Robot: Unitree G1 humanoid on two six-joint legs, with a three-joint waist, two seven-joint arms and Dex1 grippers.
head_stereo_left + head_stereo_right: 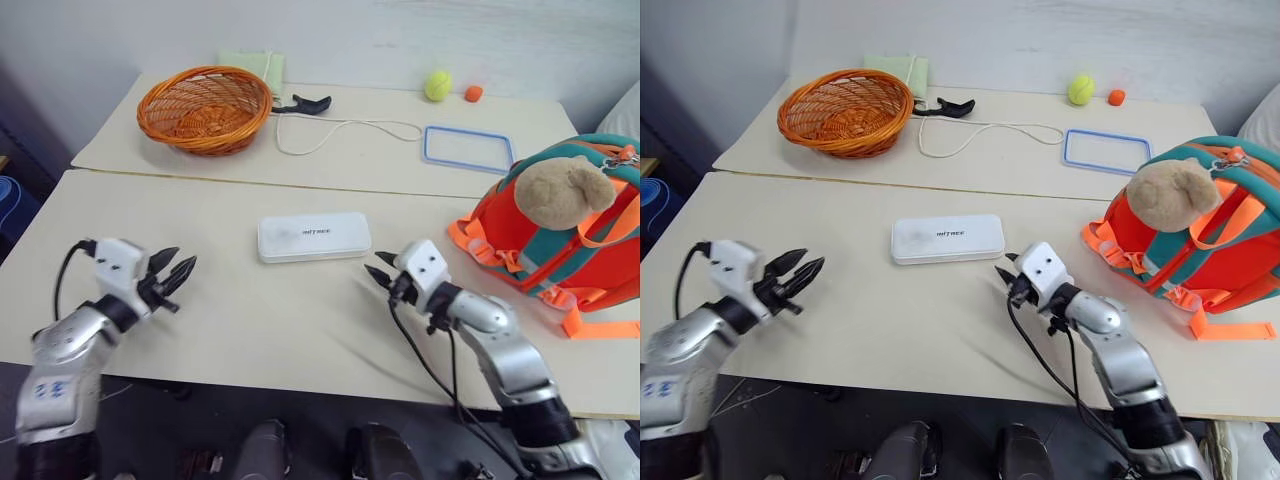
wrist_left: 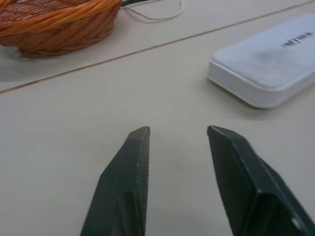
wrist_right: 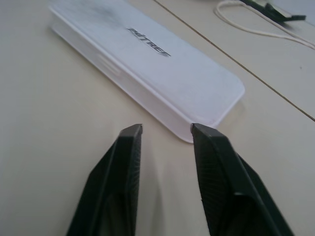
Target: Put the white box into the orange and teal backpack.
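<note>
My left gripper needs to turn on its side and grip the box's left end [image 1: 263, 241] by its top and bottom, because the flat white box [image 1: 314, 237] is wider than my open fingers.
The white box [image 1: 314, 237] lies flat near the middle of the near table, dark lettering on its lid. At the right edge the orange and teal backpack [image 1: 600, 255] stands with a tan plush toy [image 1: 562, 190] on its front. My right gripper [image 1: 377, 267] hovers just off the box's right end, open and holding nothing; in its wrist view the box's corner [image 3: 147, 64] sits just beyond the fingertips [image 3: 132, 132]. My left gripper [image 1: 183, 268] is open and empty, well to the left of the box [image 2: 270, 69].
On the far table sit a woven orange basket [image 1: 205, 108], a black tool [image 1: 303, 104] with a white cord [image 1: 340, 130], a blue-rimmed lid [image 1: 468, 148], a tennis ball [image 1: 437, 85] and a small orange object [image 1: 473, 93]. A seam separates the two tables.
</note>
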